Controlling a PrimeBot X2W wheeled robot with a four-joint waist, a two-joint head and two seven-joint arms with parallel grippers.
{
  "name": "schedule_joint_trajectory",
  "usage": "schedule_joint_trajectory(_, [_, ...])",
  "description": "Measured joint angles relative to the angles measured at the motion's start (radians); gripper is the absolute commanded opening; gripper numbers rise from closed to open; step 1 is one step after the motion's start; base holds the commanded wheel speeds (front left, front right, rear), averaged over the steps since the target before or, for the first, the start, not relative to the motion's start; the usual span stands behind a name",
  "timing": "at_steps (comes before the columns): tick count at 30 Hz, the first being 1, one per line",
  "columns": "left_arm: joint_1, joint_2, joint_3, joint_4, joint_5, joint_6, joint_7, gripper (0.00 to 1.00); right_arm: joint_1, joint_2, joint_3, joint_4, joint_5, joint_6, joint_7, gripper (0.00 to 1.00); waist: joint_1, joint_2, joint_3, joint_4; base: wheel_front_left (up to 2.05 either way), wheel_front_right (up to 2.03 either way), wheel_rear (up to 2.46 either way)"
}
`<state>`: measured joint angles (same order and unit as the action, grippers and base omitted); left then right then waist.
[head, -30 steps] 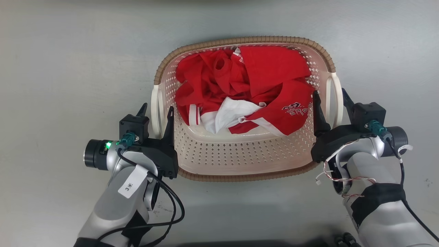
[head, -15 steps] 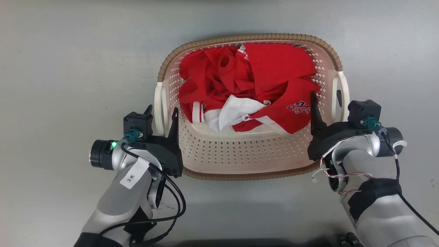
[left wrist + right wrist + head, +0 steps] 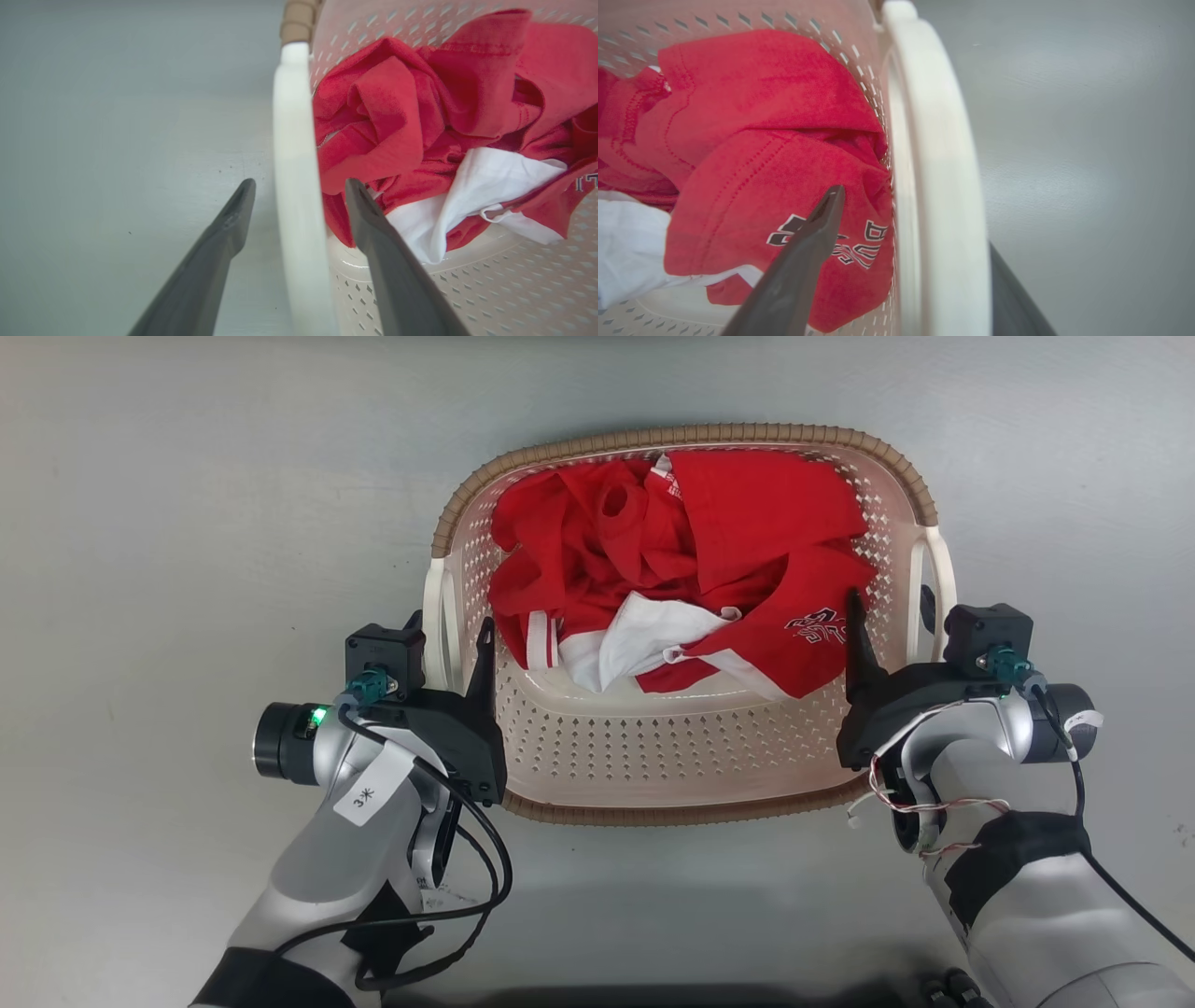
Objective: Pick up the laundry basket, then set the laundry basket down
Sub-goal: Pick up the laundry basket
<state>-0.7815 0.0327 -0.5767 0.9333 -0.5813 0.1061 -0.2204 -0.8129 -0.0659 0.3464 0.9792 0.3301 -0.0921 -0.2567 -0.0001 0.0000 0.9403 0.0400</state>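
I expect the heap to come along almost unshifted when I lift and carry the basket, because the red and white clothes (image 3: 680, 569) lie well below the brown rim (image 3: 683, 813).
The laundry basket (image 3: 691, 432), cream with a brown rim, sits on the grey floor and holds red and white clothes (image 3: 747, 513). My left gripper (image 3: 448, 621) is open and straddles the basket's left loop handle (image 3: 435, 616). In the left wrist view that handle (image 3: 294, 140) runs between the two fingers (image 3: 219, 242) with a gap on each side. My right gripper (image 3: 887, 602) is open astride the right handle (image 3: 945, 588). Its inner finger (image 3: 808, 247) lies over the red cloth, while the outer one is mostly hidden behind the handle (image 3: 943, 186).
Bare grey floor (image 3: 187, 523) surrounds the basket on all sides. Black cables (image 3: 467, 887) loop off my left forearm, and thin red-and-white wires (image 3: 934, 803) hang by the right wrist.
Both grippers have moved down slightly, the right one also moving left. The basket has shifted slightly up and right in the head view. Finger spacing looks unchanged.
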Motion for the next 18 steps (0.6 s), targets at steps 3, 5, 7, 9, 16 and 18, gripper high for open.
schedule_joint_trajectory(3, [-0.013, 0.000, -0.021, 0.009, -0.026, 0.001, 0.000, 1.00, -0.019, -0.001, 0.013, 0.010, 0.007, -0.005, 0.000, 1.00, 0.0000, -0.0001, 0.000, 0.000, 0.00, 0.00, 0.00])
schedule_joint_trajectory(5, [-0.014, 0.000, -0.029, 0.019, -0.030, 0.004, 0.000, 1.00, -0.026, -0.002, 0.019, 0.011, 0.015, -0.005, 0.000, 1.00, 0.0000, 0.0000, -0.001, 0.000, 0.00, 0.00, 0.00])
schedule_joint_trajectory(7, [-0.014, 0.000, -0.041, 0.026, -0.034, 0.009, 0.000, 1.00, -0.031, -0.002, 0.024, 0.020, 0.024, -0.005, 0.000, 1.00, 0.0000, 0.0000, -0.001, 0.000, 0.00, 0.00, 0.00])
schedule_joint_trajectory(9, [-0.015, 0.000, -0.048, 0.029, -0.041, 0.009, 0.000, 1.00, -0.036, -0.002, 0.029, 0.024, 0.032, -0.006, 0.000, 1.00, 0.0000, 0.0000, -0.002, 0.000, 0.00, 0.00, 0.00])
schedule_joint_trajectory(16, [-0.036, 0.000, -0.073, 0.047, -0.051, 0.010, -0.001, 0.27, -0.039, -0.002, 0.046, 0.033, 0.043, -0.010, 0.000, 0.00, 0.0000, 0.0000, -0.005, -0.002, 0.00, 0.00, 0.00])
schedule_joint_trajectory(18, [-0.037, 0.000, -0.081, 0.053, -0.051, 0.010, -0.001, 0.00, -0.039, -0.003, 0.051, 0.035, 0.050, -0.006, 0.000, 0.00, 0.0000, 0.0000, -0.006, -0.003, 0.00, 0.00, 0.00])
